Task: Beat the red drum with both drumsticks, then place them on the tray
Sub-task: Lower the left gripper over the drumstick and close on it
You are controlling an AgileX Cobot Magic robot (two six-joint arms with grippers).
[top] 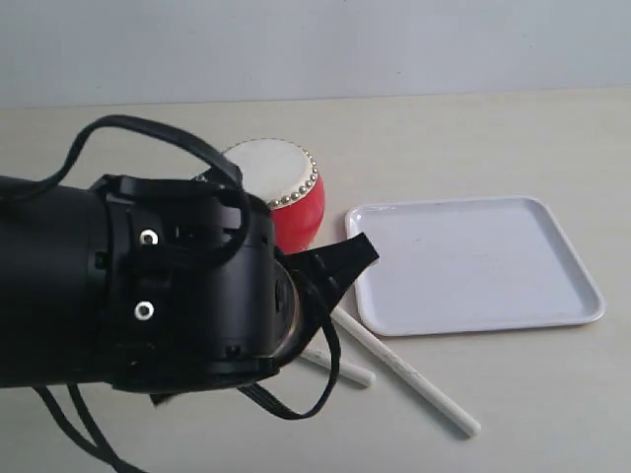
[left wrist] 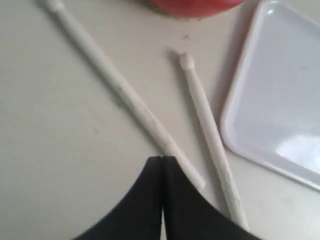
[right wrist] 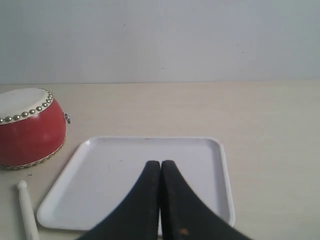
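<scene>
The drumstick farther from the tray (left wrist: 111,75) lies at a slant across the line of my closed left gripper. Next, I move outward, turn to line up with that drumstick's body (left wrist: 147,120) and open before I grip.
The red drum (top: 299,205) with its cream skin stands on the table, left of the white tray (top: 473,266). Two pale drumsticks lie on the table in front of them: one (top: 409,374) slants along the tray's near corner, the other (top: 345,371) is mostly hidden behind my left arm. In the left wrist view both drumsticks (left wrist: 125,95) (left wrist: 210,135) lie side by side below the drum (left wrist: 195,6) and left of the tray (left wrist: 280,100). My left gripper (left wrist: 161,158) is shut and empty, its tips over the end of one stick. My right gripper (right wrist: 160,162) is shut and empty, in front of the tray (right wrist: 100,170), with the drum (right wrist: 30,130) beside the tray.
My left arm's black body and cables (top: 148,286) fill the left half of the exterior view. A pale wall (top: 394,44) runs behind the table. Bare beige tabletop (top: 552,394) lies in front of the tray and to its right.
</scene>
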